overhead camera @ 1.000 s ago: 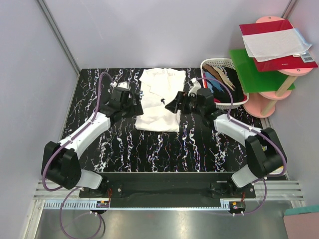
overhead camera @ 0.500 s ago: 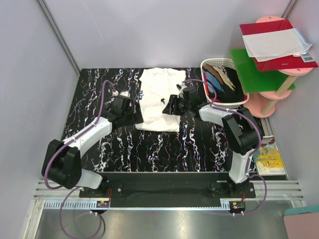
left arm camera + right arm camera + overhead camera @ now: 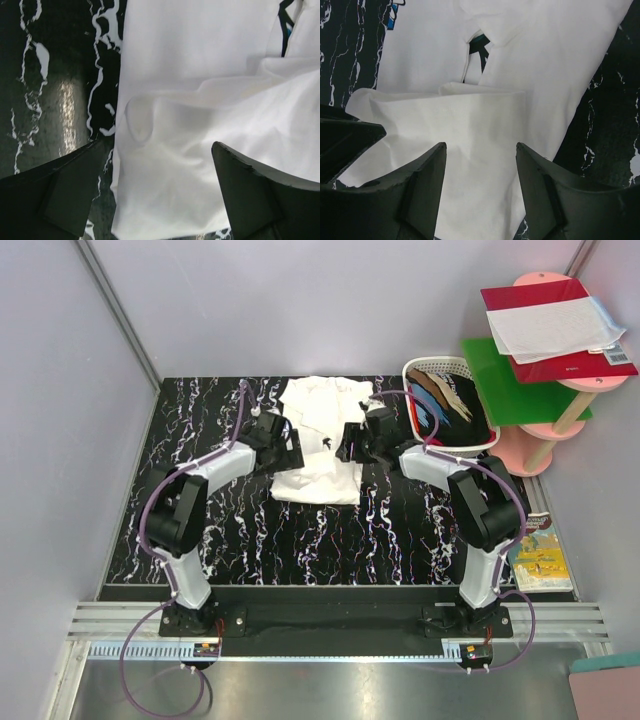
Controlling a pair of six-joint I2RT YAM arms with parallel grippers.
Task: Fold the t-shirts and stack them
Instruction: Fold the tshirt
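Note:
I should pinch the flap's curled corner with my left gripper and pull it smooth before I fold further, because the folded flap's edge lies wavy across the white t-shirt.
A white t-shirt lies partly folded at the back middle of the black marbled table. My left gripper hangs open over the shirt's left edge; the left wrist view has its jaws straddling that edge of the white cloth. My right gripper is open at the shirt's right side, jaws apart above a folded flap. A bit of blue print peeks out. More t-shirts, dark, blue and tan, lie in the basket.
The white plastic basket stands at the table's back right corner. Beyond it a pink stand carries a green board and a red folder with a paper sheet. A booklet lies on the table's front right corner.
The left arm moved down and right to the shirt's left edge. The right arm folded in toward the shirt's right edge. The left jaws stayed open; the right jaws narrowed a little and stand part open.

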